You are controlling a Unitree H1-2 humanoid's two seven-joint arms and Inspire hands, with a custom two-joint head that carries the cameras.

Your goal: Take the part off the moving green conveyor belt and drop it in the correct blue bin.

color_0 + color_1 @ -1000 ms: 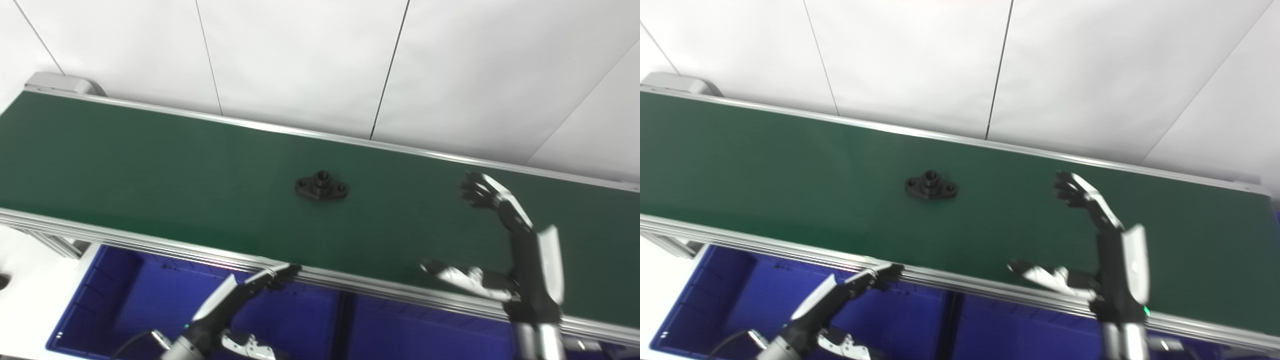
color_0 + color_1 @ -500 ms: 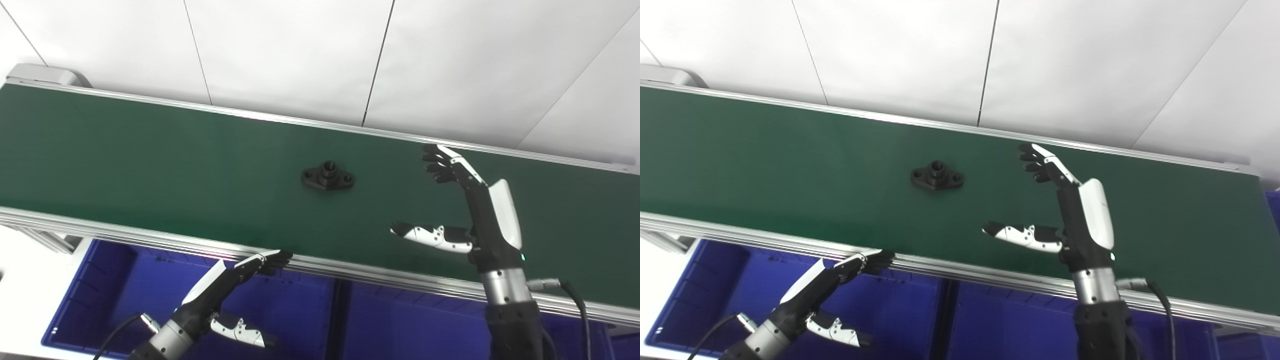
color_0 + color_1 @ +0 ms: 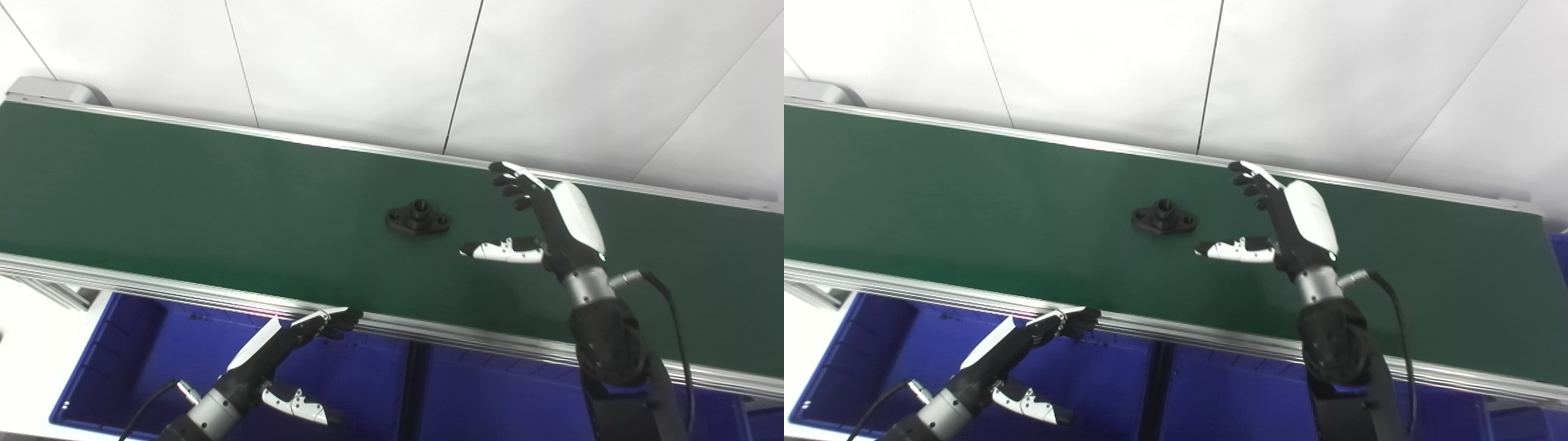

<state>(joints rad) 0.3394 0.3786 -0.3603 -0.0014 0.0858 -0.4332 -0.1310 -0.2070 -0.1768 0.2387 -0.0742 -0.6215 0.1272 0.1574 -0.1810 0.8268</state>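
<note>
The part's raised middle [image 3: 420, 208] is round and the part's long edge points toward my right gripper, so I expect the part to turn crosswise when I grip it and lift it.
A small black flanged part [image 3: 418, 218] with a raised round hub lies flat near the middle of the green conveyor belt [image 3: 184, 202]. My right hand [image 3: 545, 223] is open above the belt, just right of the part, fingers spread toward the far rail and thumb pointing at the part. It holds nothing. My left hand [image 3: 282, 352] is open and empty below the belt's near rail, over the blue bin [image 3: 141, 355]. The part also shows in the right eye view [image 3: 1164, 220].
An aluminium rail [image 3: 429, 331] runs along the belt's near edge. A second blue bin [image 3: 502, 398] sits under it, right of a dark divider [image 3: 416, 392]. White wall panels stand behind the belt. A grey end housing [image 3: 55, 92] caps the belt at far left.
My right hand has moved left and farther over the belt, closing on the part. The part has drifted right along the belt. The left hand has stayed put. The camera shifted early on.
</note>
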